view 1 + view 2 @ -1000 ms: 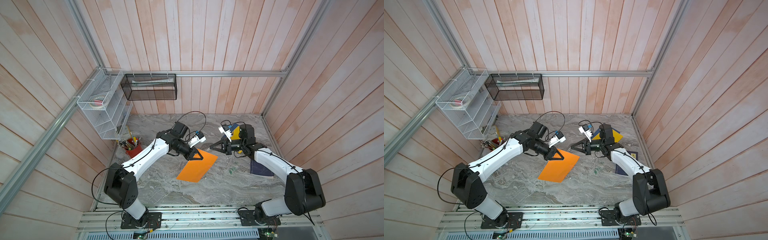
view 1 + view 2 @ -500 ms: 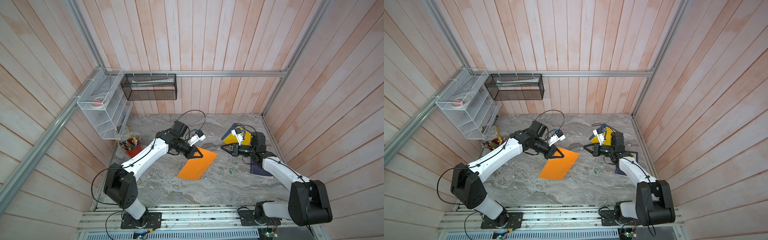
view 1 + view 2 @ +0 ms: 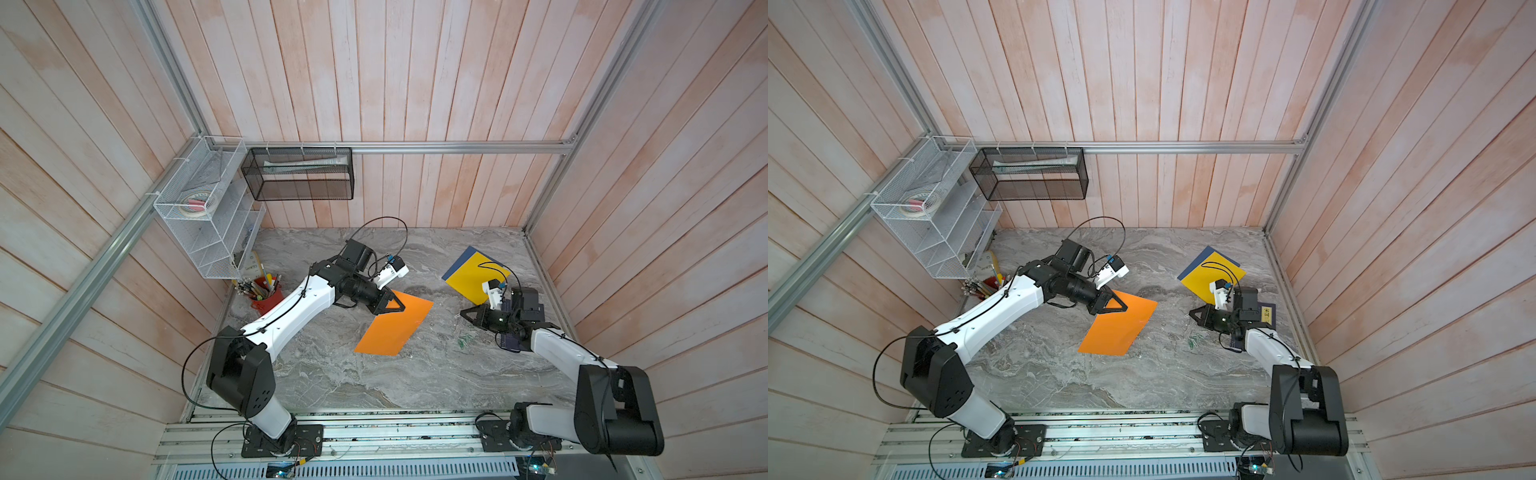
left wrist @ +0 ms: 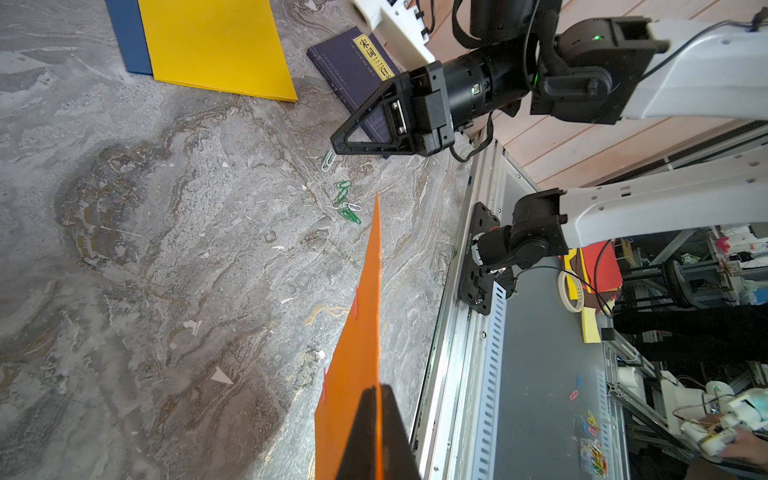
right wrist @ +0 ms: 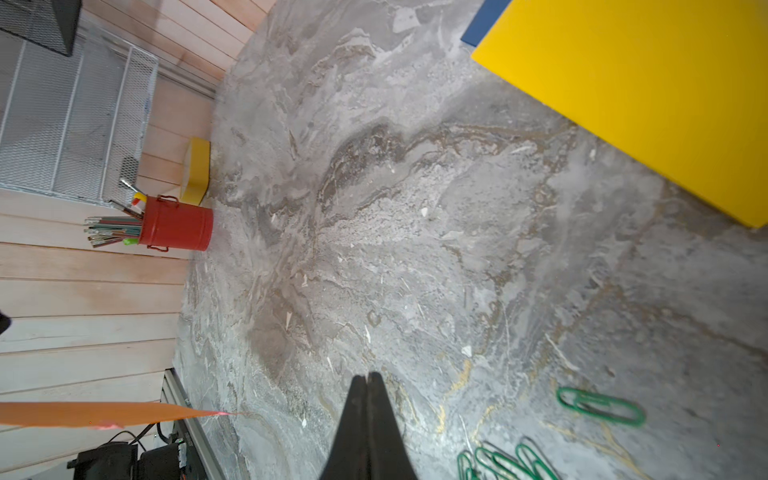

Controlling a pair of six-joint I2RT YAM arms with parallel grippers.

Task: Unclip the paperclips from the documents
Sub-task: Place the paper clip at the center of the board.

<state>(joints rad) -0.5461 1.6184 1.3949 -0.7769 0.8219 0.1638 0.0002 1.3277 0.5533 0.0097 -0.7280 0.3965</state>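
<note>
My right gripper's fingers are holding the pale paperclip [image 4: 328,161] close beside the green paperclips [image 3: 464,341], so I should keep lowering it until it gets near the table, and then let it go.
My left gripper [image 3: 401,309] [image 4: 379,388] is shut on a corner of the orange document [image 3: 395,328] [image 4: 353,365], tilting it up off the table. Two pink paperclips [image 4: 356,301] [image 5: 102,424] sit on its edge. My right gripper [image 3: 463,315] [image 5: 368,376] hangs shut, with a pale paperclip held in its tips, beside a loose pile of green paperclips [image 3: 462,341] [image 4: 347,203] [image 5: 598,405]. The pale paperclip [image 4: 328,160] shows right by its tip. The yellow document [image 3: 471,278] [image 5: 644,91] lies on the dark blue document [image 3: 461,259] at the back right.
A navy book [image 3: 1266,316] [image 4: 353,62] lies under the right arm. A red pen pot [image 3: 266,293] [image 5: 176,228] and a yellow tape roll [image 5: 197,174] stand at the left wall under a white wire rack [image 3: 208,208]. A black mesh basket [image 3: 299,174] hangs on the back wall.
My right gripper has drawn back to the right, away from the orange document, and now hangs by the green paperclips. The left gripper keeps its hold, hardly moved.
</note>
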